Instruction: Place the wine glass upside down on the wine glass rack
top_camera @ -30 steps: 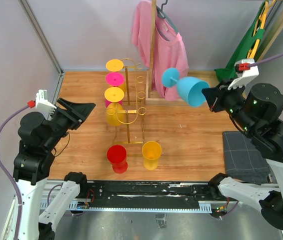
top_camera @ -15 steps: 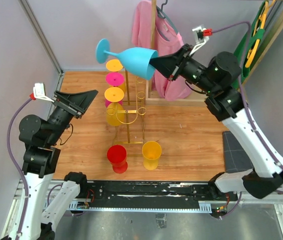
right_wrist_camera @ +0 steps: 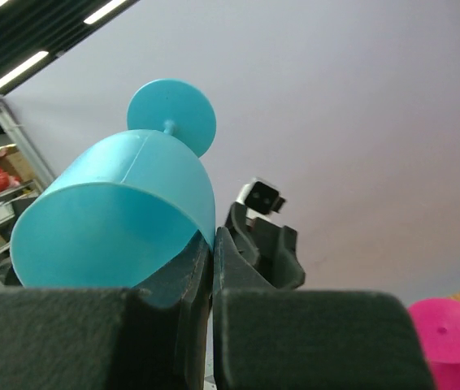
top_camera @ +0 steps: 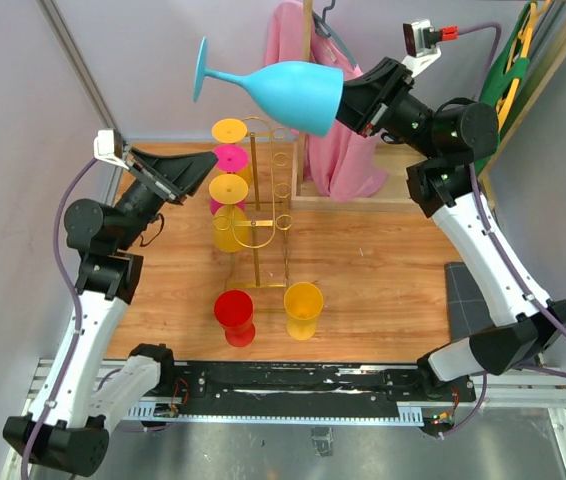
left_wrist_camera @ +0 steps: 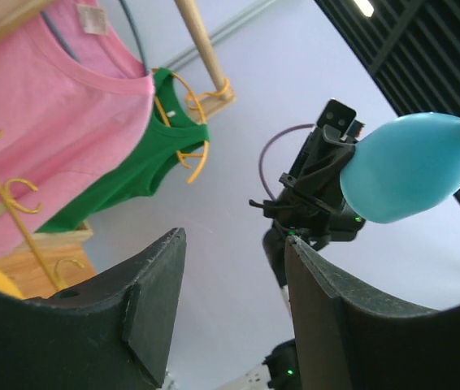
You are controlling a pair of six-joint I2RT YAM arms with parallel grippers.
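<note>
The blue glass is held by its rim (top_camera: 337,101) in my right gripper, so next my left gripper turns up and takes its foot (top_camera: 200,70) before it hangs the glass upside down.
My right gripper (top_camera: 347,103) is shut on the rim of a light blue wine glass (top_camera: 288,92), held high on its side with its foot (top_camera: 201,69) pointing left, above the gold wire wine glass rack (top_camera: 263,205). In the right wrist view the glass (right_wrist_camera: 116,223) is pinched at its rim. Yellow and pink glasses (top_camera: 228,160) hang upside down on the rack's left side. My left gripper (top_camera: 198,168) is open and empty, raised left of the rack; in its view the blue glass (left_wrist_camera: 409,166) shows at upper right.
A red glass (top_camera: 234,316) and a yellow glass (top_camera: 302,308) stand on the table near the rack's base. A wooden clothes stand with a pink shirt (top_camera: 333,100) is behind the rack. A grey cloth (top_camera: 483,310) lies at right.
My right arm has swung the blue glass up and left from the right side to above the rack. My left arm has risen and moved toward the rack.
</note>
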